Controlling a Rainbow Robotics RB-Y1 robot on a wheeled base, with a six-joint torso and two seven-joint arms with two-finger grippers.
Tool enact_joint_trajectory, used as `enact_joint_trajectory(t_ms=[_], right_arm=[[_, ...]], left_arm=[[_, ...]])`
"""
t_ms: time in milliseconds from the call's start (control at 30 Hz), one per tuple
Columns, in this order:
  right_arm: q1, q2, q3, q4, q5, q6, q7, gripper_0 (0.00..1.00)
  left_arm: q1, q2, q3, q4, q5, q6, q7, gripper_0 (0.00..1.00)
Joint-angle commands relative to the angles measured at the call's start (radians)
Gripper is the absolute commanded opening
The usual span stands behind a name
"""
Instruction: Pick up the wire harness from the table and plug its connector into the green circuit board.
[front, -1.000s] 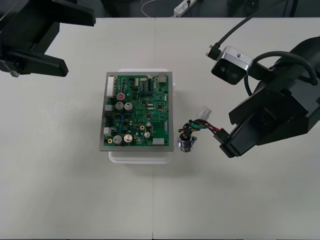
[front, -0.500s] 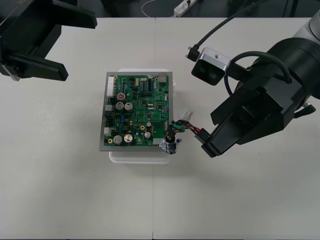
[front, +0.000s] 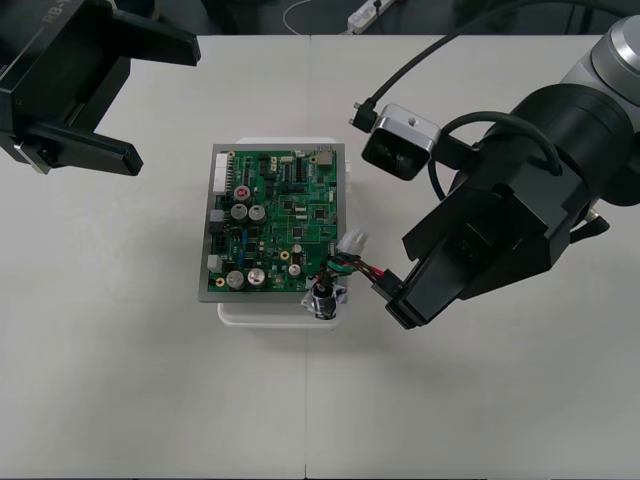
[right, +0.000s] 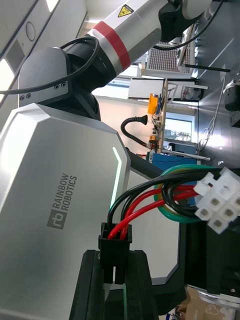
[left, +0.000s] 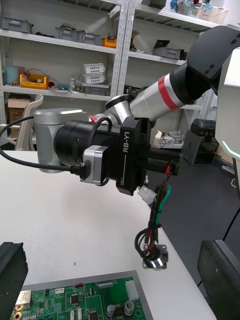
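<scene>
I expect the round metal socket (front: 324, 302) to hang below the board's edge when I push the small black plug in, because the wires (left: 155, 216) droop from the plug.
The green circuit board (front: 275, 225) lies on its white base (front: 280, 313) mid-table. My right gripper (front: 393, 298) hovers just right of the board's near right corner, shut on the harness's small black plug (right: 114, 244). Red, black and green wires (front: 357, 266) loop from the plug toward the board, with a white connector (front: 352, 243) on them. The round metal socket (front: 323, 298) dangles over the base's near right corner. In the left wrist view the harness (left: 155, 225) hangs from the right gripper (left: 167, 167) above the board (left: 80, 302). My left gripper (front: 165, 103) stands open at the far left.
Bare table lies around the base on all sides. A power strip (front: 365, 12) and cables rest on the dark floor beyond the far edge.
My right arm has carried the harness leftward, from clear of the base to its near right corner; the socket now hangs over the base. The left arm has barely shifted.
</scene>
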Motion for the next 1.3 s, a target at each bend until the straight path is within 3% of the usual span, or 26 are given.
enact_joint_trajectory(t_ms=[33,1300], right_arm=[[-0.063,0.023,0.030,-0.025,-0.017,-0.004,0.003,0.00],[-0.114,0.049,0.092,-0.022,-0.013,0.070,0.003,0.00]], left_arm=[[0.014,0.042,-0.009,-0.030,0.018,-0.028,-0.050,1.00],[0.034,0.061,-0.007,-0.053,0.038,-0.028,-0.059,1.00]])
